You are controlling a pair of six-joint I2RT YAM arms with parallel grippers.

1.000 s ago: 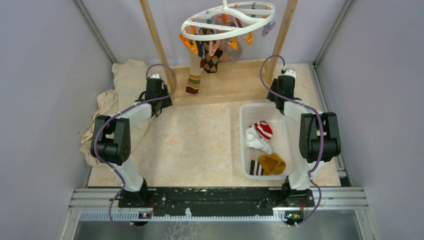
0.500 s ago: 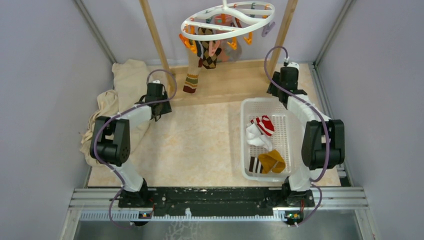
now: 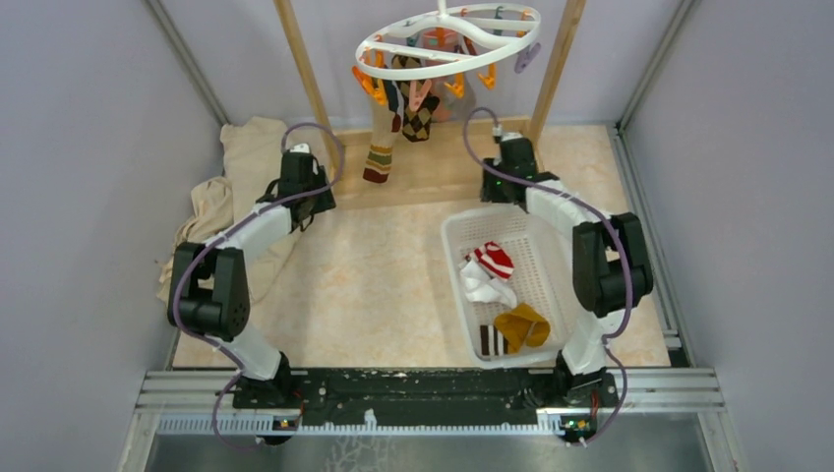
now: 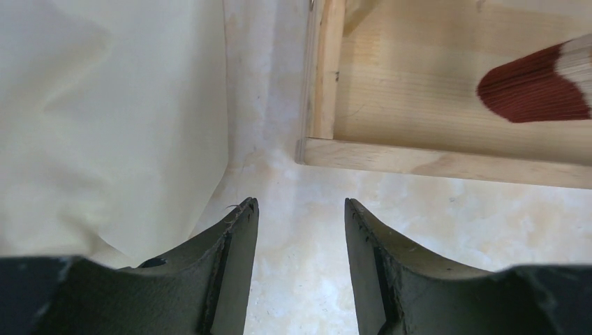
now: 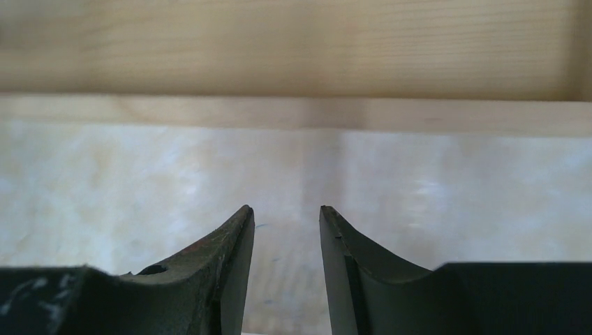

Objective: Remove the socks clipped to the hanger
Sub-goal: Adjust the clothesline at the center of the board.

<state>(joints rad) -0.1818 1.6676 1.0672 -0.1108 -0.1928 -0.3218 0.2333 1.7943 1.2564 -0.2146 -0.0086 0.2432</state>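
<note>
The white basket [image 3: 504, 283] is a long way from my left gripper and the long beige sock, so my right gripper first needs to pull the basket nearer by its rim [image 3: 476, 212].
The white ring hanger [image 3: 447, 41] hangs at the back with orange clips. Clipped socks dangle from it: a brown argyle sock [image 3: 419, 115], a long beige sock with a dark red toe [image 3: 378, 162] and a grey one [image 3: 464, 98]. The red toe also shows in the left wrist view [image 4: 537, 87]. My left gripper [image 3: 301, 157] is open and empty, low over the floor left of the red toe [image 4: 300, 209]. My right gripper [image 3: 506, 147] is open and empty, facing the wooden base [image 5: 286, 213]. Neither touches a sock.
A white perforated basket [image 3: 450, 236] holds a red-white striped sock [image 3: 495, 261], a white sock [image 3: 480, 287] and a mustard sock [image 3: 521, 326]. Wooden frame posts [image 3: 310, 84] and base board [image 4: 447, 91] stand at the back. A cream cloth [image 4: 105, 125] lies left.
My right gripper has swung left along the wooden base, and the basket has shifted left with the arm. The left gripper has barely moved. The hanger sways slightly.
</note>
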